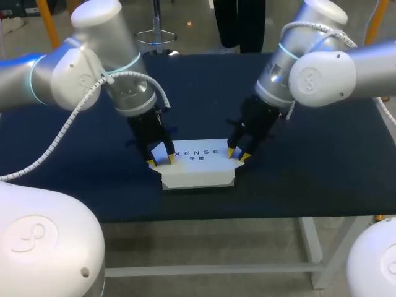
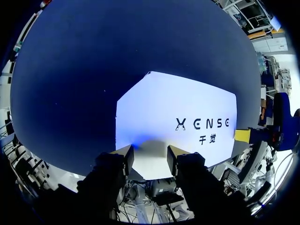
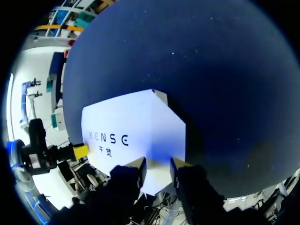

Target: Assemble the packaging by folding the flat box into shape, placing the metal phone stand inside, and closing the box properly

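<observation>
My right gripper is about to squeeze the end flap point(image 1: 238, 159), which sticks out past a crease in the white box's top point(image 3: 151, 123), so the flap will fold down.
A white box point(image 1: 198, 167) with dark lettering lies with its lid not shut and its side flaps sticking out, near the front edge of the dark blue table point(image 1: 297, 179). My left gripper point(image 1: 161, 162) stands over the box's left end, fingers apart, tips down on the top face. In the left wrist view the box point(image 2: 178, 108) spreads ahead of the left gripper point(image 2: 150, 159), with only the top face and its edge showing in the gap. My right gripper point(image 1: 238, 154) stands open at the right end. In the right wrist view its tips point(image 3: 158, 168) straddle a corner of the box point(image 3: 126, 126). No phone stand is visible.
Bare blue cloth surrounds the box on all sides. The table's front edge point(image 1: 204, 216) runs close below the box. Each wrist view also shows the other arm's yellow fingertip point(image 2: 242, 136) at the box's far end.
</observation>
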